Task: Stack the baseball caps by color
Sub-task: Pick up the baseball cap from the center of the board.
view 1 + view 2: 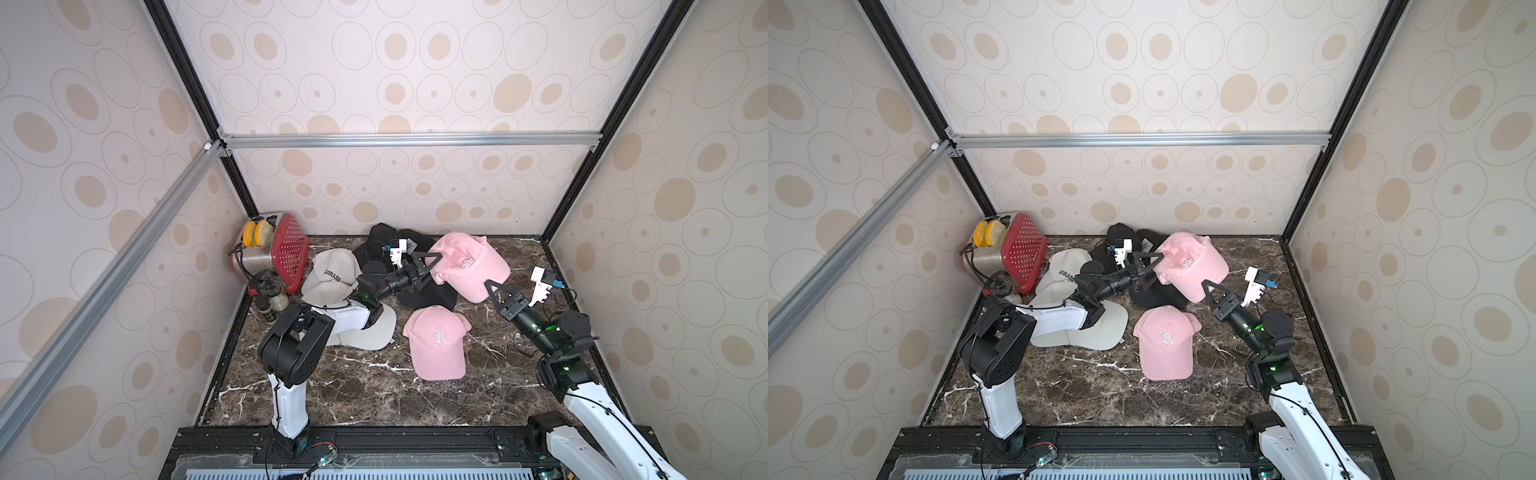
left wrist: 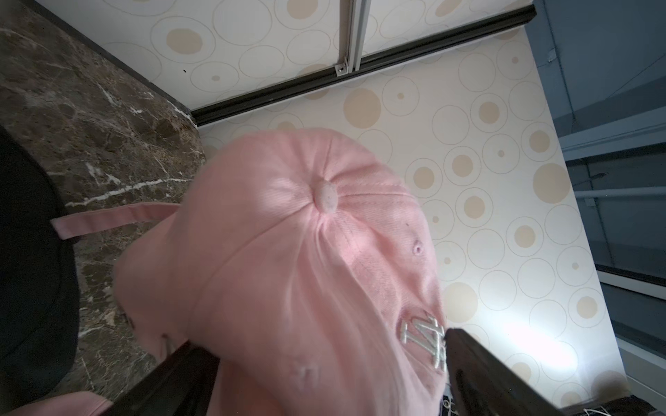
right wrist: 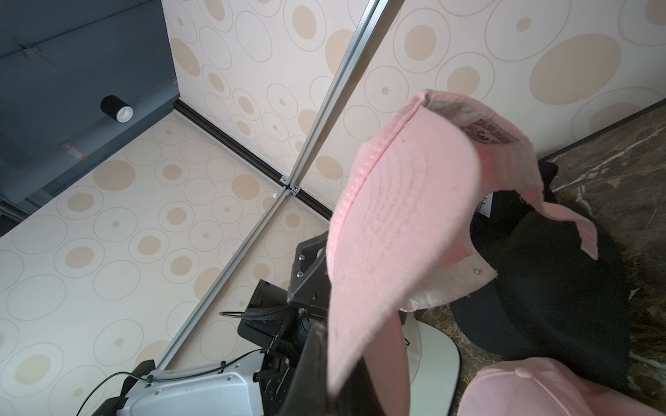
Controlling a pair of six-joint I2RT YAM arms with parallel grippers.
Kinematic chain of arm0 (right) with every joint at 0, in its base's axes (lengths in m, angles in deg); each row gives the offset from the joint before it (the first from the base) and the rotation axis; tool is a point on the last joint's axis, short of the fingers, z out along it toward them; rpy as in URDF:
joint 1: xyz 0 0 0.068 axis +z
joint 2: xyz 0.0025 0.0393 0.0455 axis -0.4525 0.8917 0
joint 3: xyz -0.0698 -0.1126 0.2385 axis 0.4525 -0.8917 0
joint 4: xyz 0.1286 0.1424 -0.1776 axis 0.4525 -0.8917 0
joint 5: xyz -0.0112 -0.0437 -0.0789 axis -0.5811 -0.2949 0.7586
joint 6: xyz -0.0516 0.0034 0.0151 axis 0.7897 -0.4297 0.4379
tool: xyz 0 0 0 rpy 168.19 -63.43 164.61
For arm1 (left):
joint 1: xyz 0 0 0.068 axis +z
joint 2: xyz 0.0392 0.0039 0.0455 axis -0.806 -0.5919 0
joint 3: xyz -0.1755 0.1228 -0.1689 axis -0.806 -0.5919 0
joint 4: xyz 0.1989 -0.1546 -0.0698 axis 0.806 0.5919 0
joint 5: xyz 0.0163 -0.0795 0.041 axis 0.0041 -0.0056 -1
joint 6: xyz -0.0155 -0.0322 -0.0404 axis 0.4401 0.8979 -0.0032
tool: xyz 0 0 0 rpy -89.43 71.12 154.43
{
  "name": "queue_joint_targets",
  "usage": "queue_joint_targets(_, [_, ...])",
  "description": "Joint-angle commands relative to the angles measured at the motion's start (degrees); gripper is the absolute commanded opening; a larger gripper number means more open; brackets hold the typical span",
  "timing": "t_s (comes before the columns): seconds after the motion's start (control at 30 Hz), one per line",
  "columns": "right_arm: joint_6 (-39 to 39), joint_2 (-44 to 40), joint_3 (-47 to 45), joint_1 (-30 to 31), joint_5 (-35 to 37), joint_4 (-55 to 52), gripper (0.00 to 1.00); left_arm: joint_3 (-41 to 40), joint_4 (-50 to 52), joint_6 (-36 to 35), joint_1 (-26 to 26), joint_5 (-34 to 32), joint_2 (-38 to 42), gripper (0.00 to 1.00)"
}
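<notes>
My right gripper is on the lifted pink cap's brim (image 1: 483, 275). Before stacking, my left gripper should take that cap's top (image 1: 453, 247), and then my right gripper should take the top's opposite edge.
One pink baseball cap (image 1: 469, 262) (image 1: 1196, 262) hangs above the back of the table. My right gripper (image 1: 488, 285) (image 3: 342, 345) is shut on its brim (image 3: 396, 223). My left gripper (image 1: 432, 270) (image 2: 319, 338) stands open, one finger on each side of that cap's crown (image 2: 306, 252). A second pink cap (image 1: 436, 340) (image 1: 1165, 343) lies flat near the table's middle. Black caps (image 1: 424, 293) (image 1: 1121, 235) are piled under and behind the lifted one. White caps (image 1: 332, 272) (image 1: 1065, 266) lie at the left, partly under my left arm.
A red and silver toaster (image 1: 278, 253) (image 1: 1013, 249) with bread stands in the back left corner, with small jars (image 1: 270, 299) in front of it. The dark marble table (image 1: 353, 395) is walled on three sides.
</notes>
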Motion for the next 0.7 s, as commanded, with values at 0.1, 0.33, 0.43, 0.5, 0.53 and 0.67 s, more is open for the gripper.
queue_joint_targets(0.1, [2.6,-2.6,-2.3,0.3,-0.4,-2.2,0.00,2.8,-4.0,-0.8,-0.4,2.2,1.3,0.86])
queue_joint_targets(0.33, [5.1,-7.4,-4.7,0.3,1.7,-8.9,0.00,2.2,-4.1,-1.9,0.4,2.5,2.2,0.59])
queue_joint_targets(0.43, [4.7,-7.0,-6.1,0.3,1.3,-8.5,0.00,3.0,-5.0,-1.5,0.6,3.3,1.7,0.40])
queue_joint_targets(0.5, [4.6,-6.2,-6.5,0.3,0.7,-7.6,0.00,3.8,-6.2,-0.9,0.5,3.9,1.0,0.28])
queue_joint_targets(0.53, [5.2,-5.7,-6.4,0.3,0.3,-7.7,0.00,4.2,-6.5,-0.6,0.5,4.3,0.7,0.21])
queue_joint_targets(0.67, [10.9,-4.5,-4.3,0.3,-0.6,-13.3,0.06,5.0,-5.1,-2.1,1.1,6.2,0.7,0.00])
